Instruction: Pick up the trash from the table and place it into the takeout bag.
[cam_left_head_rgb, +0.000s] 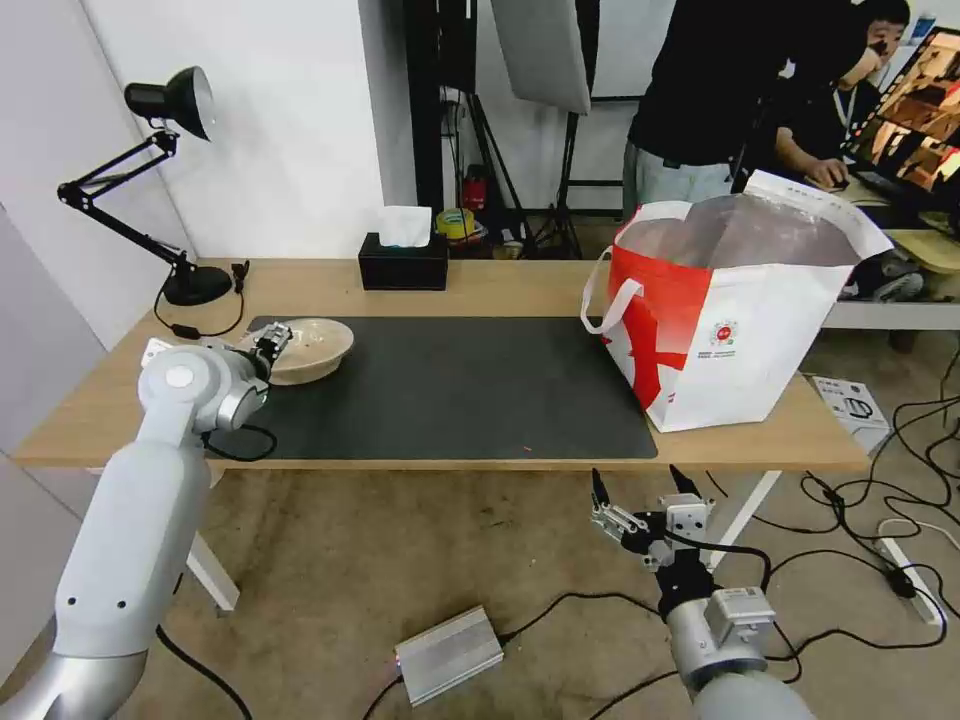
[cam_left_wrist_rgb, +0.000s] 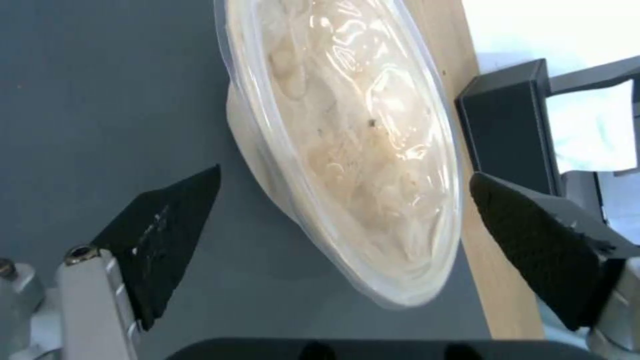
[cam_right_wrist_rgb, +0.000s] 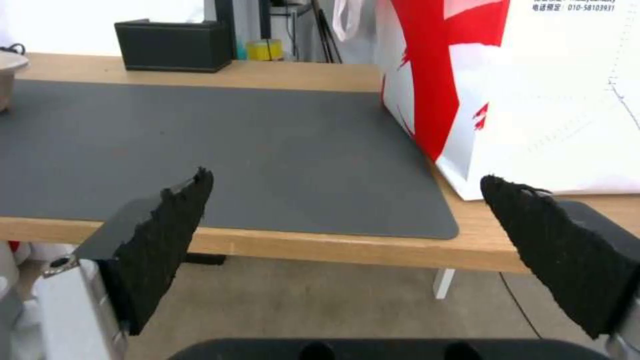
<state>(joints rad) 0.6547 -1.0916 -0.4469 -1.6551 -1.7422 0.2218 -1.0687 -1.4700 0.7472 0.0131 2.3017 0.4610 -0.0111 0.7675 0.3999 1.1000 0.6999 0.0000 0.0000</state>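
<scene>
The clear lid's edge goes around over the bowl's rim, so I expect the lid to stay on and tilt along with the bowl when the robot lifts it.
A shallow beige bowl (cam_left_head_rgb: 312, 348) with a clear lid sits at the left end of the dark mat on the table (cam_left_head_rgb: 500, 290). My left gripper (cam_left_head_rgb: 270, 345) is open at the bowl's left rim; in the left wrist view the bowl (cam_left_wrist_rgb: 347, 150) lies between the spread fingers (cam_left_wrist_rgb: 167, 235), which do not touch it. The red-and-white takeout bag (cam_left_head_rgb: 730, 320) stands open on the right end of the table. Below the table's front edge, my right gripper (cam_left_head_rgb: 640, 488) hangs open and holds nothing. In the right wrist view the bag (cam_right_wrist_rgb: 533, 90) stands ahead of the gripper.
A black tissue box (cam_left_head_rgb: 403, 262) stands at the back middle and a black desk lamp (cam_left_head_rgb: 150, 180) at the back left. The dark grey mat (cam_left_head_rgb: 460, 390) covers the desk's middle. Cables and a silver box (cam_left_head_rgb: 448, 655) lie on the floor. A person stands behind the bag.
</scene>
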